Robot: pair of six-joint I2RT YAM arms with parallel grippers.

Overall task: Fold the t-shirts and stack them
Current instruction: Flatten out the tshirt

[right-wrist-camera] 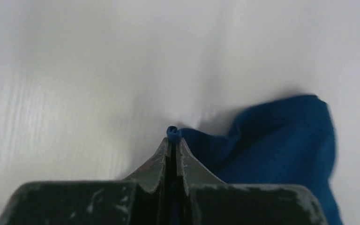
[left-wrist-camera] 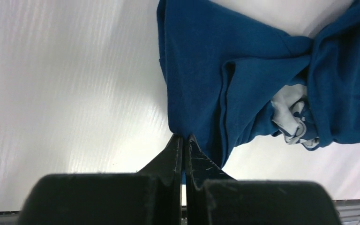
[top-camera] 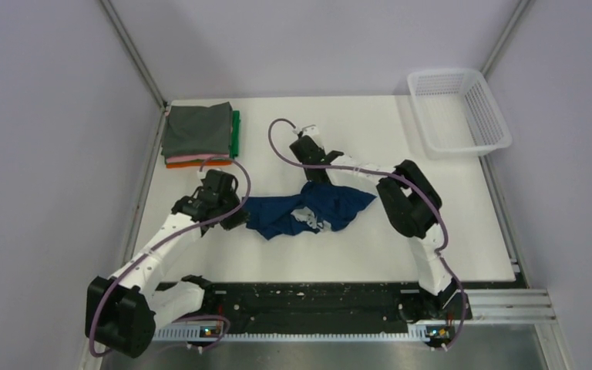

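Observation:
Next, my right gripper lifts the navy blue t-shirt's edge and pulls it toward the white mesh basket (top-camera: 459, 116) before folding, because the t-shirt lies bunched up over its pale print (top-camera: 309, 218).
A navy blue t-shirt (top-camera: 308, 210) lies crumpled mid-table, with a bit of its pale print (top-camera: 311, 222) showing. My left gripper (top-camera: 235, 212) is shut on the shirt's left edge; in the left wrist view the fingertips (left-wrist-camera: 176, 145) pinch blue cloth (left-wrist-camera: 225, 70). My right gripper (top-camera: 317, 176) is shut on the shirt's far edge; in the right wrist view a rolled bit of blue cloth (right-wrist-camera: 172, 132) sticks out between the fingertips. A stack of folded shirts (top-camera: 198, 131), grey on top with pink, orange and green edges, sits at the far left.
A white mesh basket (top-camera: 456, 112) stands at the far right corner. The enclosure walls close in the table on the left, back and right. A black rail (top-camera: 308, 297) runs along the near edge.

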